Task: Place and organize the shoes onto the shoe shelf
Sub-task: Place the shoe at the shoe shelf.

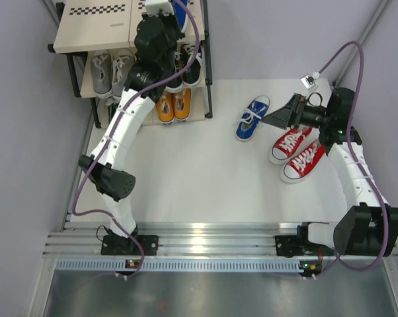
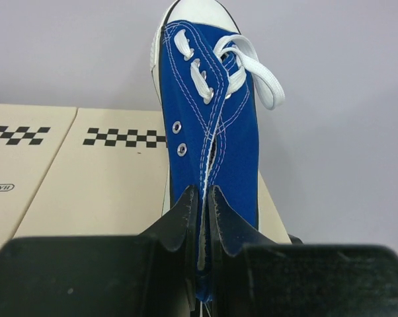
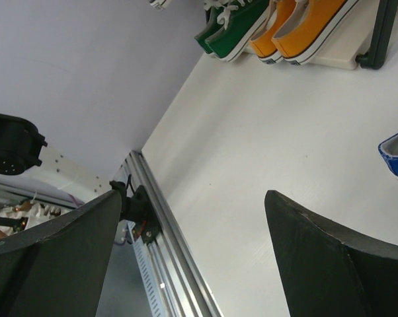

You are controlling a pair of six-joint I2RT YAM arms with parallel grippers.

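The blue sneaker's toe [image 2: 203, 12] faces the wall, so my left gripper will go on lowering it onto the shoe shelf's clear top board [image 1: 195, 28], opening once its sole rests there.
My left gripper [image 1: 162, 8] [image 2: 203, 198] is shut on the canvas edge of a blue sneaker [image 2: 212, 119] [image 1: 181, 13] and holds it toe-away over the top beige board [image 2: 113, 178] of the shoe shelf [image 1: 96, 26]. Grey sneakers [image 1: 111, 69] and black sneakers [image 1: 184, 71] sit on the middle tier. Orange sneakers [image 1: 173, 104] [image 3: 305, 26] and green sneakers [image 3: 229, 26] sit on the bottom tier. The second blue sneaker [image 1: 253, 117] [image 3: 397, 155] and two red sneakers [image 1: 297, 152] lie on the table. My right gripper [image 1: 278, 117] [image 3: 192, 218] is open and empty, just right of that blue sneaker.
The shelf stands at the far left against the wall, and my left arm [image 1: 123, 125] stretches over it. The aluminium rail [image 1: 205, 241] [image 3: 166, 231] runs along the near table edge. The black shelf tube [image 3: 384, 30] stands beside the orange pair.
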